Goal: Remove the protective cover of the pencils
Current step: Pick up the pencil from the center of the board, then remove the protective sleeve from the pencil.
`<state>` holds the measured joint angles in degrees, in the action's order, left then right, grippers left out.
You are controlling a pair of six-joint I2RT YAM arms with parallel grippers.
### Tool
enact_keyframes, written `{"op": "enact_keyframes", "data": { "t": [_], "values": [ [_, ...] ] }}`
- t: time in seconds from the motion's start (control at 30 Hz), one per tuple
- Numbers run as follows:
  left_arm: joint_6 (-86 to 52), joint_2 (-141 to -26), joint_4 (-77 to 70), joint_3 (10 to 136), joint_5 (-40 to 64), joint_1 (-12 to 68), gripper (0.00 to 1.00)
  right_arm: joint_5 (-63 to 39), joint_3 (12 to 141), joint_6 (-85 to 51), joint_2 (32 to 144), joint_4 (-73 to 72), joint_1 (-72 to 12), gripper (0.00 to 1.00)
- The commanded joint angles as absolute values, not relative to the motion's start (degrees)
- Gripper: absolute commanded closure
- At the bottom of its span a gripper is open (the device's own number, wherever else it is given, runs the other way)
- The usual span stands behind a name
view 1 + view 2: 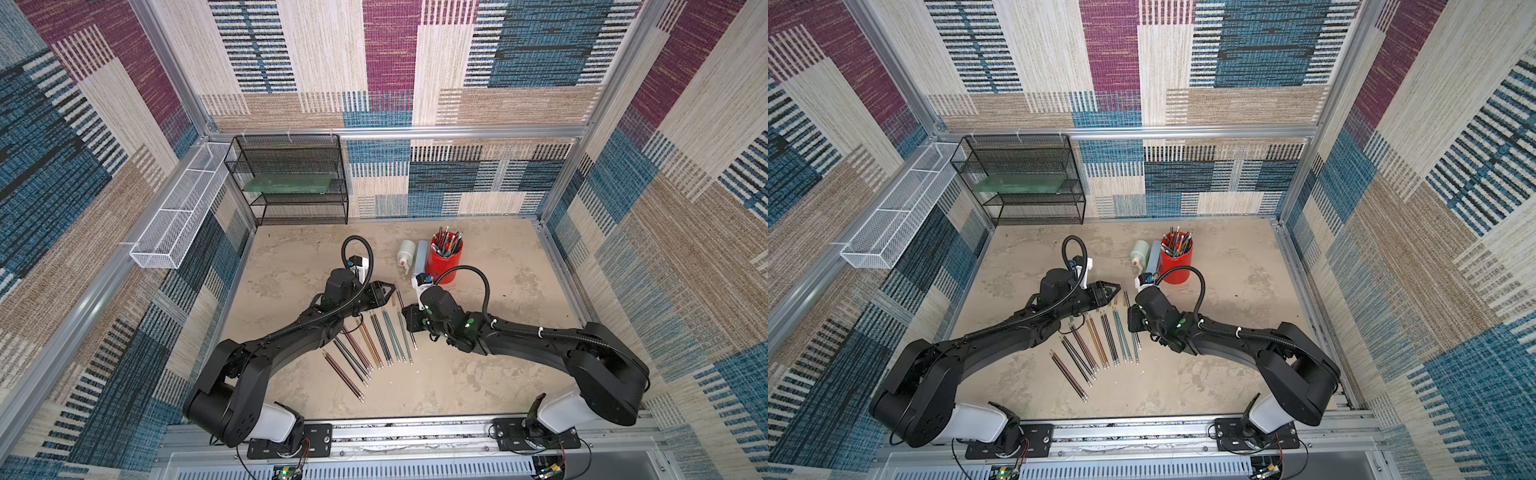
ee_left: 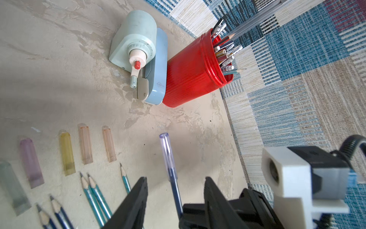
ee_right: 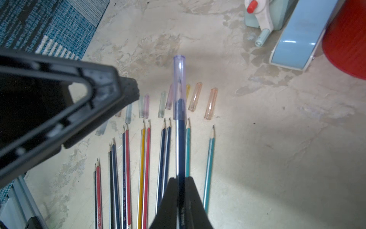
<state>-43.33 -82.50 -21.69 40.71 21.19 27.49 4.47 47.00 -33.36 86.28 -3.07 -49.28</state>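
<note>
The purple cover point(image 3: 179, 87) is clear of the left gripper's open fingers, so the robot's right gripper needs to bring it between them point(image 2: 175, 186) before the left gripper pulls it off.
My right gripper point(image 3: 181, 178) is shut on a dark blue pencil point(image 3: 180, 142), held above the table with its tip pointing away. A clear purple protective cover point(image 3: 179, 83) sits over that tip. My left gripper point(image 2: 176, 179) is open, its fingertips still short of the covered pencil point(image 2: 175, 190). In both top views the two grippers point(image 1: 392, 288) point(image 1: 405, 309) meet mid-table. Several bare pencils point(image 1: 374, 345) point(image 1: 1100, 345) lie fanned out on the table, with several loose tinted covers point(image 2: 85, 144) point(image 3: 195, 97) in a row beyond their tips.
A red cup of pens point(image 1: 445, 257) stands behind the grippers, next to a pale green crank sharpener point(image 1: 406, 253) and a light blue stapler-like item point(image 2: 156, 65). A black mesh rack point(image 1: 291, 178) stands at the back left, and a white mesh basket point(image 1: 178, 208) hangs on the left wall.
</note>
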Motion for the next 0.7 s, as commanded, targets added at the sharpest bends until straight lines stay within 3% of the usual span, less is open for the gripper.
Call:
{"op": "enact_keyframes", "data": {
  "t": [0.0, 0.43, 0.67],
  "values": [
    [-44.4, -82.7, -24.6, 40.5, 22.1, 27.4, 0.51, 4.2, 46.5, -33.5, 84.9, -6.4, -50.1, 1.0],
    [-46.1, -83.6, -26.6, 40.2, 24.0, 27.4, 0.62, 4.4, 48.9, -33.1, 86.3, -6.4, -52.2, 1.0],
    [-46.5, -84.0, -27.1, 40.2, 24.5, 27.5, 0.75, 4.7, 49.4, -33.0, 86.2, -5.8, -52.4, 1.0]
  ]
}}
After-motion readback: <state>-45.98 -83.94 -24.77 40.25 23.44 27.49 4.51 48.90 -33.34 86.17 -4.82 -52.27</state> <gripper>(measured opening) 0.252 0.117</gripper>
